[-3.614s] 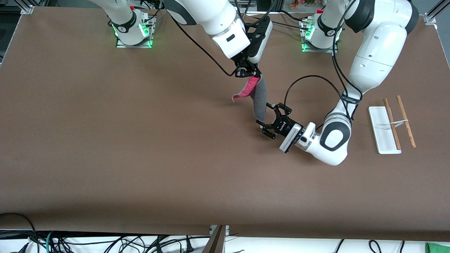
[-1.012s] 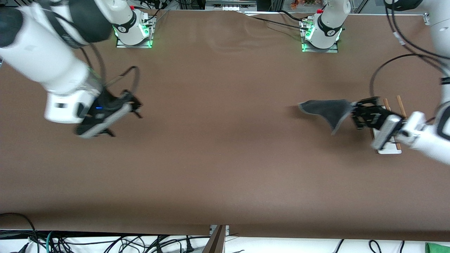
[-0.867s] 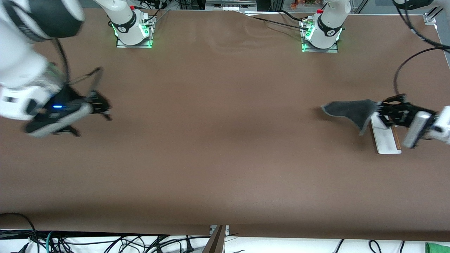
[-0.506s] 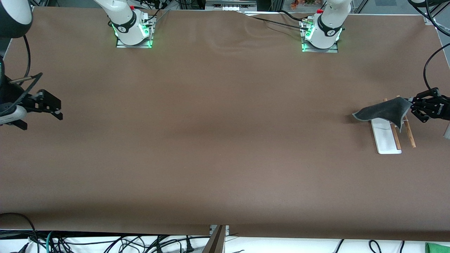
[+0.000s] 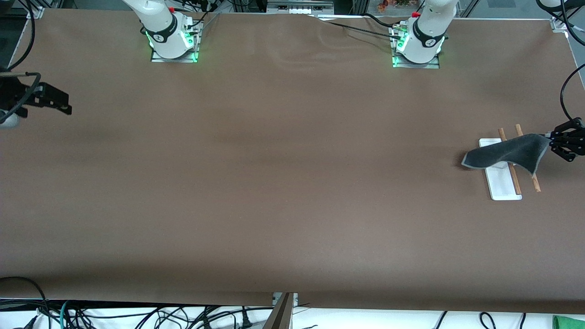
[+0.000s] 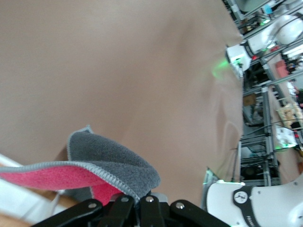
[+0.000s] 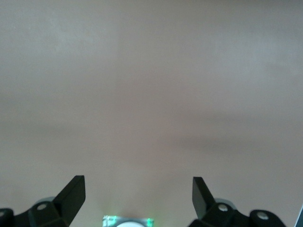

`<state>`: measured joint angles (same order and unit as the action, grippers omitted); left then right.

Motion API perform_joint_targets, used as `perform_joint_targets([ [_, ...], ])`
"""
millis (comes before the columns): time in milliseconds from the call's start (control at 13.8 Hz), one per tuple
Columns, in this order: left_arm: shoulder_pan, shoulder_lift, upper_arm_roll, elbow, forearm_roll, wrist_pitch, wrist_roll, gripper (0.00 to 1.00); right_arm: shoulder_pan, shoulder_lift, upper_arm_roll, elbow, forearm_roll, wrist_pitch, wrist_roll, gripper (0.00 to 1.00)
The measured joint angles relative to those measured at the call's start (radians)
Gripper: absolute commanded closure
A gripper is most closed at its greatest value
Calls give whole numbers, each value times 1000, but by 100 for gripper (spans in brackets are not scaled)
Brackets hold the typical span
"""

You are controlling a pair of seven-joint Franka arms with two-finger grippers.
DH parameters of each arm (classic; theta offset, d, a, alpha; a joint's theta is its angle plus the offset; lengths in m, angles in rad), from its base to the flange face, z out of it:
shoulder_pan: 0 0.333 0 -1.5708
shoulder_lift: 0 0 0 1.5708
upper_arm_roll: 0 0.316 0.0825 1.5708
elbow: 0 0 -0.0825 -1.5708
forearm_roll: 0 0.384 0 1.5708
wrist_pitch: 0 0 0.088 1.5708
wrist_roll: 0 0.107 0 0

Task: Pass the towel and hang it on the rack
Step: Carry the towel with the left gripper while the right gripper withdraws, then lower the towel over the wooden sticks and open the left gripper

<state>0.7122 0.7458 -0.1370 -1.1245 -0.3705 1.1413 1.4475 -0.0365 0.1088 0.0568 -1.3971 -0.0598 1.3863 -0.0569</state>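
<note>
My left gripper needs to keep pulling back, because the towel is across both rods and its loose end (image 5: 471, 159) is past the rack's base (image 5: 497, 181). It should pull until that loose end reaches the rack's base, then let go.
The towel (image 5: 507, 153) shows its dark grey face and stretches across the rack's white base (image 5: 502, 185) and both brown rods (image 5: 514, 179). Its free end hangs down beside the base on the side toward the right arm. My left gripper (image 5: 554, 144) is shut on the towel's corner just past the outer rod, at the left arm's end of the table. In the left wrist view the towel (image 6: 116, 163) folds out from the left gripper (image 6: 137, 202), its pink face (image 6: 47, 174) underneath. My right gripper (image 5: 61, 103) waits open at the right arm's end of the table, and the right gripper (image 7: 137, 190) holds nothing.
The brown table cover (image 5: 283, 173) is bare between the two arms. Both arm bases (image 5: 172, 39) stand with green lights along the table edge farthest from the front camera. Cables and a green cloth (image 5: 568, 321) lie below the table's near edge.
The left gripper has carried the towel toward the left arm's end of the table until it spans the rack. The right arm has drawn back to its own end.
</note>
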Motion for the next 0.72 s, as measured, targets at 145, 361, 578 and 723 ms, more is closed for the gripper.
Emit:
perform_joint_targets([
  [145,2,7,29,0,5,63,43,100,0,-14,14,-5,0,-62,22,0],
  [361,3,30,59,0,5,113,82,100,1,-19,33,-23,0,-110,45,0],
  [578,6,39,85,0,5,129,106,100,0,-19,33,-35,0,-110,91,0],
  [723,21,40,96,0,5,130,123,100,0,-19,33,-35,0,-110,133,0],
])
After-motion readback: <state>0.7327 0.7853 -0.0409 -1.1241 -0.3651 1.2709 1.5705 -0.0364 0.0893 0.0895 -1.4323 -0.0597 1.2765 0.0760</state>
